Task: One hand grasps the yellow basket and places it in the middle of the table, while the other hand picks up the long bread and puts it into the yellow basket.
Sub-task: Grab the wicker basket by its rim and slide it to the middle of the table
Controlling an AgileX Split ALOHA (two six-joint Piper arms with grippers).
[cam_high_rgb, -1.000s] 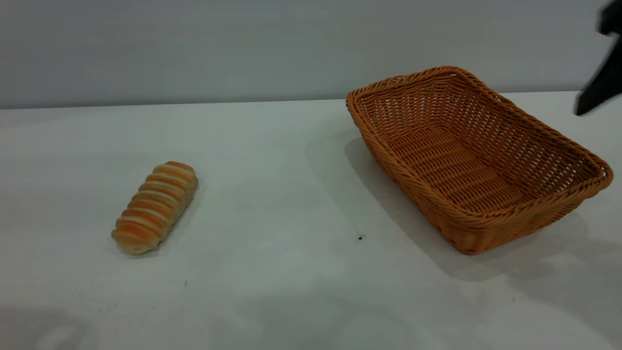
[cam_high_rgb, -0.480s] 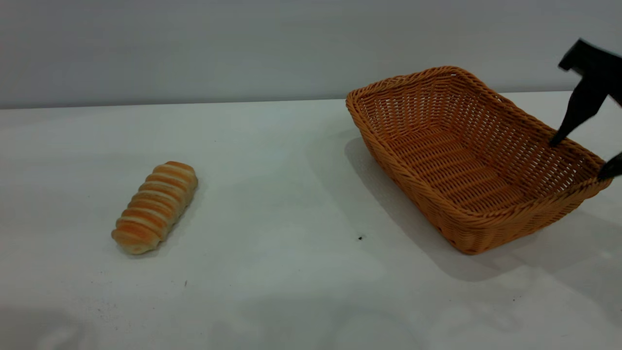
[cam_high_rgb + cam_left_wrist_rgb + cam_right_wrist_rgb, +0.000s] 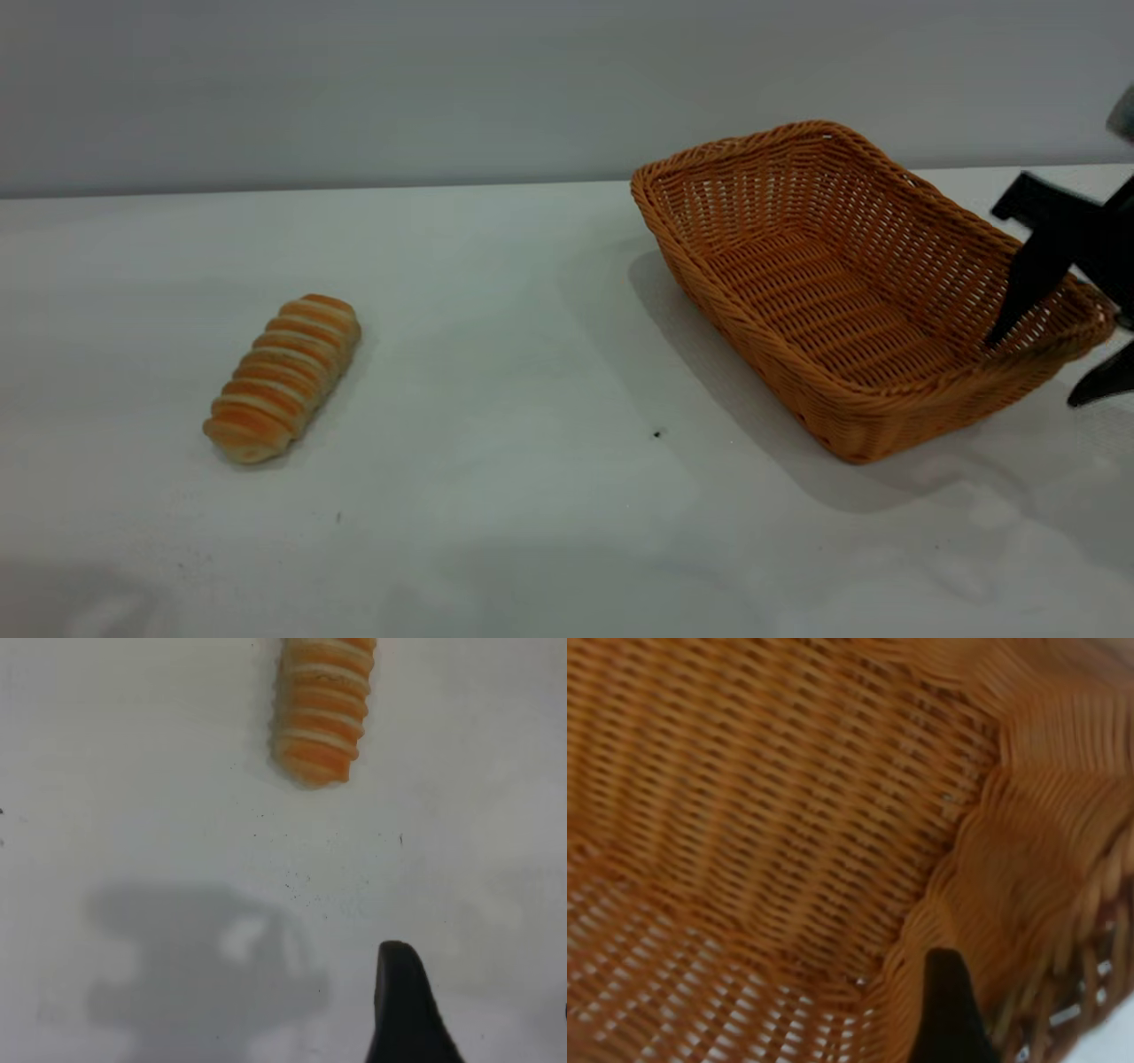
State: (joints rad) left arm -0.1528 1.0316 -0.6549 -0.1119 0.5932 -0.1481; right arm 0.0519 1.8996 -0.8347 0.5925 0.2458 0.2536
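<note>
The orange-brown basket (image 3: 834, 287) stands askew, a long way from the long bread, so the robot's right gripper should close on the basket's end (image 3: 1010, 370) and swing the basket into the middle of the table so it sits square.
The orange-brown basket (image 3: 921, 232) stands at the right of the table (image 3: 532, 354). My right gripper (image 3: 1033, 372) is open and straddles the basket's right end wall, one finger inside and one outside on the table side. In the right wrist view one dark finger (image 3: 943, 1005) lies against the woven wall (image 3: 788, 815). The long bread (image 3: 283, 377) lies at the left of the table, untouched. My left gripper (image 3: 478, 1010) is open and empty above the bare table, a short way from the bread's end (image 3: 321, 718); it is out of the exterior view.
A grey wall runs behind the table's far edge. A few dark specks (image 3: 656, 433) mark the white top between the bread and the basket.
My right gripper has come down from the upper right edge onto the basket's right end and now straddles its wall. The basket and the bread have not moved.
</note>
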